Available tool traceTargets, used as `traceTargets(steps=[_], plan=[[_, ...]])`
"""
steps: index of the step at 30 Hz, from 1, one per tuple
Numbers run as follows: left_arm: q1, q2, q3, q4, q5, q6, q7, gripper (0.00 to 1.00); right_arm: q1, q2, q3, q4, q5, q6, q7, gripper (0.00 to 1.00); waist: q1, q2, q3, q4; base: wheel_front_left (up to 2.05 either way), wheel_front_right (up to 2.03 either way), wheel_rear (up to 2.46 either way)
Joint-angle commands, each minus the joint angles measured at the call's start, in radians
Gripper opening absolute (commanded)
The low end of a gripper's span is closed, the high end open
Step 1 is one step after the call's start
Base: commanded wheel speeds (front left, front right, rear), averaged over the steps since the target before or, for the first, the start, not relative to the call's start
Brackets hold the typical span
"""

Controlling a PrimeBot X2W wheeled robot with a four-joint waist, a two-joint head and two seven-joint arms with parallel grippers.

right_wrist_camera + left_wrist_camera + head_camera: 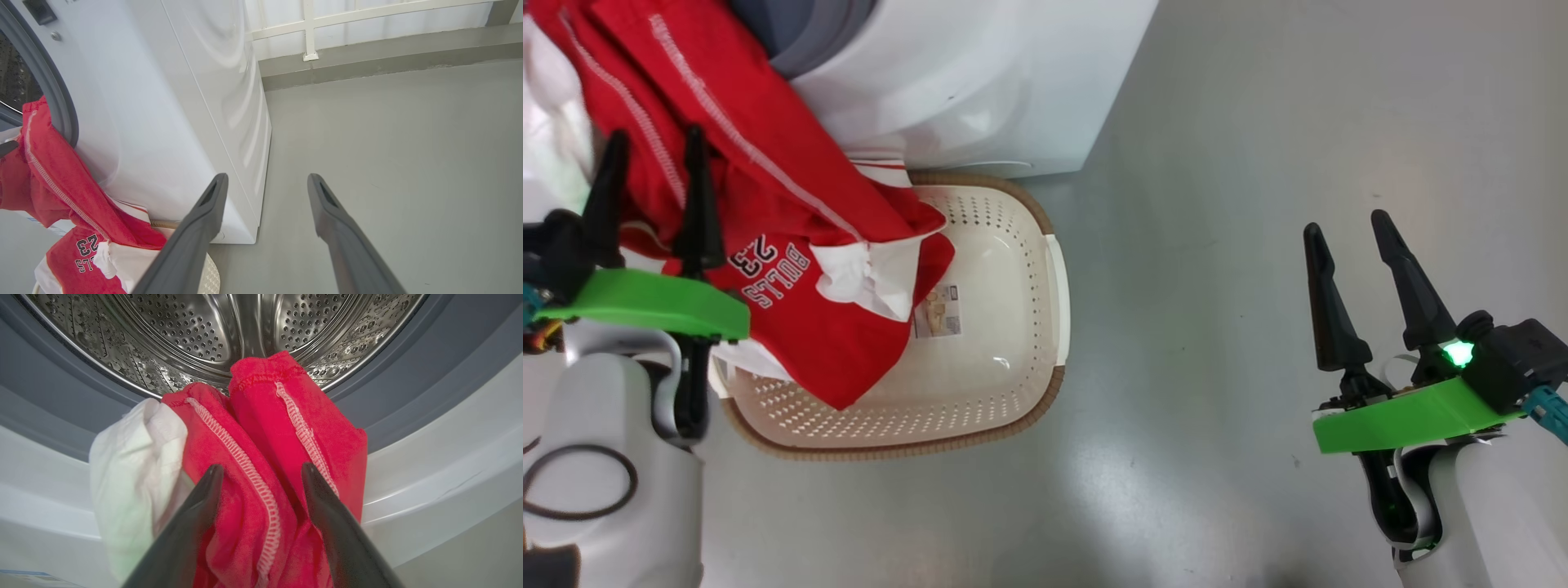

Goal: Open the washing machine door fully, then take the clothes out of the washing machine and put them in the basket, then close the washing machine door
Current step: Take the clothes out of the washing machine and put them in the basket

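Note:
The white garment (552,122) goes in under the red jersey's edge (597,142). The white garment will get dragged along into the basket when I pull the red fold.
The red jersey (792,204) hangs out of the washing machine (980,82) and drapes into the basket (1058,384), its "BULLS 23" lettering lying upside down. Beside it, a white garment (130,477) hangs over the grey gasket (49,388) below the steel drum (204,335). My left gripper (262,467) is open, its fingers standing either side of a fold of the red jersey (261,449) at the machine's mouth. My right gripper (1346,222) is open and holds nothing, over bare floor right of the basket. The washing machine door is out of view.
The basket stands on the grey floor (1258,245) right against the machine's front. In the right wrist view the machine's white side panel (229,102) runs back toward a low wall ledge (388,61) with a white frame above it.

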Motion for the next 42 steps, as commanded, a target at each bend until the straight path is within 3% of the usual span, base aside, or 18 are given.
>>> traceTargets(steps=[1, 8, 18, 19, 20, 21, 22, 23, 34, 42], plan=[[-0.010, 0.045, 0.038, -0.005, 0.016, -0.006, -0.004, 1.00, -0.003, 0.001, 0.031, -0.027, 0.002, 0.007, -0.006, 1.00, 0.0000, 0.0000, 0.009, -0.009, 0.00, 0.00, 0.00], [-0.080, 0.072, 0.100, 0.069, 0.084, -0.006, -0.004, 1.00, -0.021, 0.001, 0.044, -0.032, 0.011, 0.007, -0.006, 1.00, 0.0000, 0.0000, 0.034, -0.035, 0.00, 0.00, 0.00], [-0.119, 0.098, 0.114, 0.131, 0.107, -0.006, -0.004, 1.00, -0.031, 0.001, 0.051, -0.034, 0.021, 0.007, -0.006, 1.00, 0.0000, 0.0000, 0.048, -0.060, 0.00, 0.00, 0.00], [-0.122, 0.099, 0.117, 0.133, 0.107, -0.006, -0.004, 0.93, -0.032, 0.001, 0.051, -0.034, 0.021, 0.007, -0.006, 1.00, 0.0000, 0.0000, 0.049, -0.061, 0.00, 0.00, 0.00], [-0.123, 0.099, 0.120, 0.134, 0.107, -0.006, -0.004, 0.67, -0.033, 0.001, 0.051, -0.033, 0.021, 0.007, -0.006, 1.00, 0.0000, 0.0000, 0.048, -0.061, 0.00, 0.00, 0.00], [-0.125, 0.099, 0.122, 0.134, 0.106, -0.006, -0.004, 0.35, -0.033, 0.001, 0.051, -0.033, 0.021, 0.007, -0.006, 1.00, 0.0000, 0.0000, 0.048, -0.061, 0.00, 0.00, 0.00], [-0.125, 0.098, 0.122, 0.134, 0.107, -0.006, -0.004, 0.11, -0.034, 0.001, 0.050, -0.033, 0.021, 0.007, -0.006, 1.00, 0.0000, 0.0000, 0.048, -0.061, 0.00, 0.00, 0.00], [-0.125, 0.098, 0.122, 0.133, 0.107, -0.006, -0.004, 0.00, -0.034, 0.001, 0.049, -0.033, 0.021, 0.007, -0.006, 1.00, 0.0000, 0.0000, 0.047, -0.061, 0.00, 0.00, 0.00], [-0.089, 0.074, 0.099, 0.078, 0.072, -0.006, -0.004, 0.00, -0.030, 0.001, 0.039, -0.034, 0.019, 0.007, -0.006, 1.00, 0.0000, 0.0000, 0.033, -0.046, 0.00, 0.00, 0.00], [0.019, 0.051, 0.006, -0.019, 0.020, -0.006, -0.004, 0.00, -0.020, 0.001, 0.029, -0.029, 0.023, 0.007, -0.006, 1.00, 0.0000, 0.0000, 0.011, -0.026, 0.00, 0.00, 0.00]])
